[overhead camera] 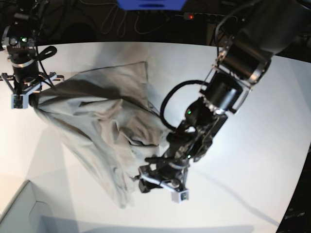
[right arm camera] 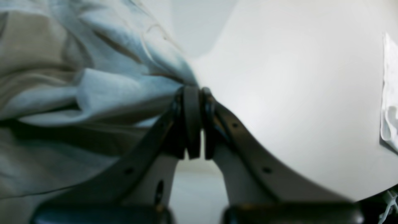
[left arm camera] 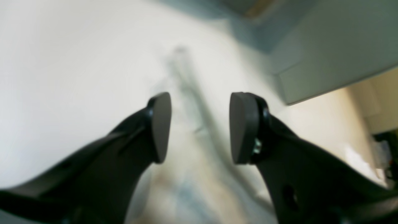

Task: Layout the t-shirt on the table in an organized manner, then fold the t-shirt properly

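The t-shirt's bunched corner (overhead camera: 43,103) is held in my right gripper, so I should keep moving my left gripper, fingers open, on to the t-shirt's free opposite edge (overhead camera: 163,141) and close it there.
The t-shirt (overhead camera: 97,126) lies crumpled on the white table (overhead camera: 243,194), stretched from the far left down toward the front middle. In the base view my right gripper (overhead camera: 30,94) pinches its far-left corner. The right wrist view shows that gripper (right arm camera: 194,93) shut on a bunched fold of the t-shirt (right arm camera: 93,93) above the table (right arm camera: 279,93). My left gripper (overhead camera: 146,180) hovers at the shirt's lower front edge. In the left wrist view it (left arm camera: 200,127) stands open, with blurred t-shirt cloth (left arm camera: 186,186) beneath it and nothing between the pads.
A pale grey box corner (overhead camera: 19,213) sits at the front left of the table, and shows blurred in the left wrist view (left arm camera: 326,62). A white crumpled thing (right arm camera: 390,109) lies at the right edge of the right wrist view. Dark cables run behind the table.
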